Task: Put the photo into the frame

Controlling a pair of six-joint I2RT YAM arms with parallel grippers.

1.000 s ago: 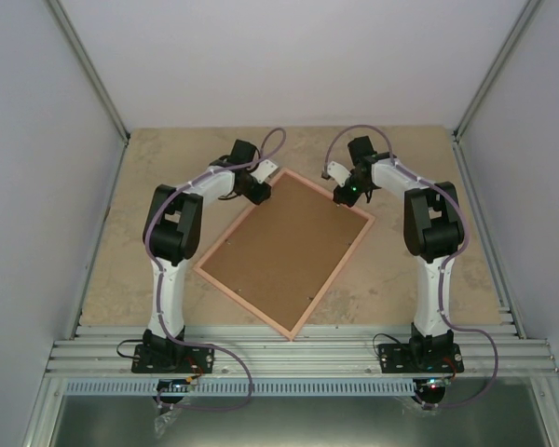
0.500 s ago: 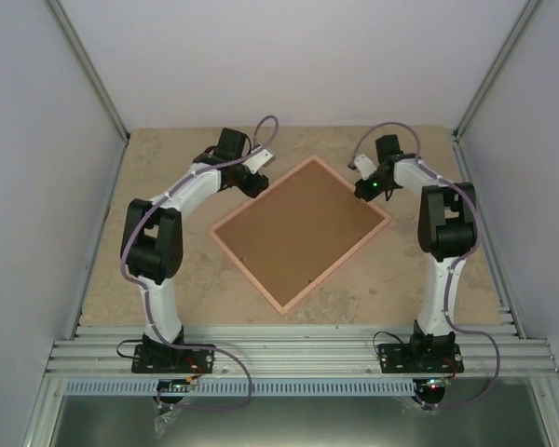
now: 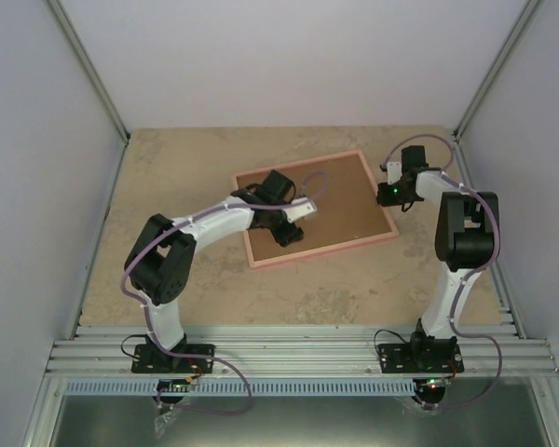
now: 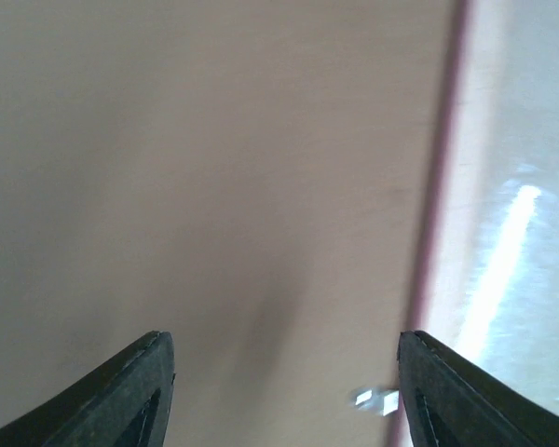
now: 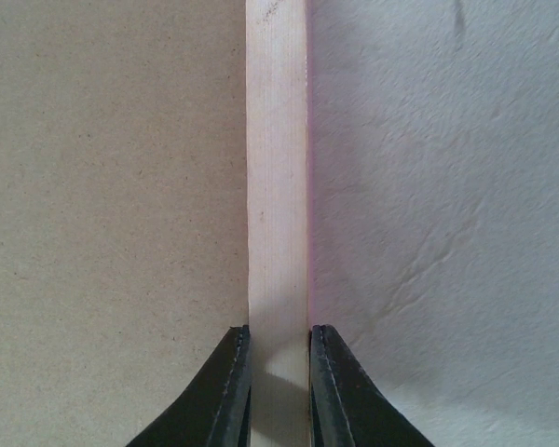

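Note:
The frame is lying at a slant, and only my right gripper is on its side rail (image 3: 389, 220). My left gripper should take hold of the near rail (image 3: 322, 250) and help to straighten the frame.
The frame (image 3: 326, 250) lies back-up on the table, its pale pink rail around a brown backing board (image 3: 345, 196). My left gripper (image 3: 289, 233) hovers open over the board's near-left part. In the left wrist view the open gripper (image 4: 284, 345) is above the board (image 4: 214, 168), with the rail (image 4: 466, 186) to the right. My right gripper (image 3: 388, 193) is shut on the frame's right rail. In the right wrist view the gripper (image 5: 279, 340) pinches the rail (image 5: 278, 168). The photo is not in view.
A small metal tab (image 4: 377, 400) sits at the board's edge by the rail. The beige table (image 3: 168, 186) is walled by grey panels on three sides. An aluminium rail (image 3: 298, 354) runs along the near edge, by the arm bases.
The frame has turned and slid toward the back right with my right gripper on its rail. My left gripper left the frame's far corner and moved over the board.

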